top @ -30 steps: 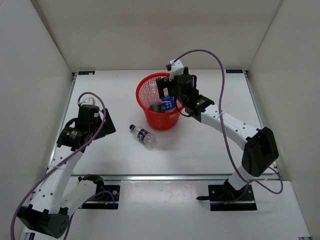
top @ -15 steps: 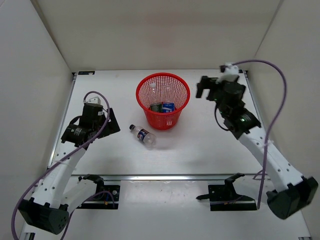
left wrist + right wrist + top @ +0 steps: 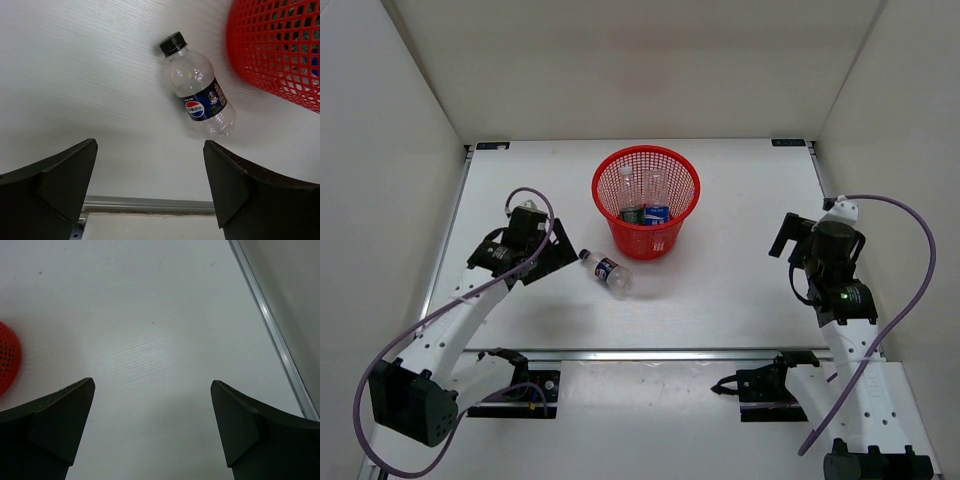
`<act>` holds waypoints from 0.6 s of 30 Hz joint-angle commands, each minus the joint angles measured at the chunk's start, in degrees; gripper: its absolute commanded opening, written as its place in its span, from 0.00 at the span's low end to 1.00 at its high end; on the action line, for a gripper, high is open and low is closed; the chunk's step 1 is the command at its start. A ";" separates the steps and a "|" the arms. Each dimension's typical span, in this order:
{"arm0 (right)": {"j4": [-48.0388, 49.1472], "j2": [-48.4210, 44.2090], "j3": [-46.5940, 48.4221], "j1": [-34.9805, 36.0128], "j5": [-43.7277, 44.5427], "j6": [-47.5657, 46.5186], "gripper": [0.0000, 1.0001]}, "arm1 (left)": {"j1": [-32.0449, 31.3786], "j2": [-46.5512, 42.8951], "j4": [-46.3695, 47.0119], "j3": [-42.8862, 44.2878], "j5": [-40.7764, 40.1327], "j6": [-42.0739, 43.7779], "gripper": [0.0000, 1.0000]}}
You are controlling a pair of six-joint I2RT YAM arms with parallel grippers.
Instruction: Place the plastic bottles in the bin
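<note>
I should take the bottle's shoulder point(image 3: 594, 261) below the black cap with my left gripper and lift the bottle in, because the clear bottle point(image 3: 607, 271) lies beside the bin, far from my right gripper.
The red mesh bin point(image 3: 646, 180) stands at the table's back middle. Inside it I see a clear bottle with a blue label point(image 3: 657, 213) and another with a green label point(image 3: 632, 185). A clear bottle with a dark label and black cap point(image 3: 607, 271) lies on its side just front-left of the bin; it also shows in the left wrist view point(image 3: 199, 94) beside the bin's wall point(image 3: 280, 50). My left gripper point(image 3: 552, 262) is open and empty, just left of that bottle. My right gripper point(image 3: 785, 238) is open and empty, far right of the bin.
White walls enclose the table at back and both sides. A metal rail point(image 3: 670, 353) runs along the front edge, and another rail point(image 3: 272, 330) along the right side. The bin's edge point(image 3: 7, 357) shows at the left of the right wrist view.
My right arm has drawn back from over the bin to the right side of the table. My left gripper has moved right, toward the lying bottle.
</note>
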 commanded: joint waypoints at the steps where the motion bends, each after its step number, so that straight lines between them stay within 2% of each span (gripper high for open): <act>1: 0.04 -1.51 -1.57 1.11 -0.03 -0.80 0.99 | -0.86 0.90 5.22 -2.25 1.44 -6.48 0.98; 5: -0.14 -1.60 -2.18 3.22 2.42 -1.68 0.99 | -0.68 7.55 10.60 -2.62 2.07 -9.47 0.99; 7: 0.56 -1.95 -2.62 2.96 2.52 -1.60 1.00 | -2.52 10.98 12.35 -2.52 0.84 -10.96 0.99; 9: 1.18 -3.00 -3.15 2.26 2.17 -2.21 0.99 | -2.71 14.24 16.73 -3.57 4.15 -12.55 0.99; 12: 1.62 -3.53 -3.50 0.59 1.28 -3.17 0.99 | -3.84 18.98 20.79 -3.93 5.05 -16.06 0.99; 18: 1.36 -3.36 -4.64 -0.29 2.69 -4.85 0.99 | -5.35 22.34 26.24 -5.68 2.94 -19.67 0.99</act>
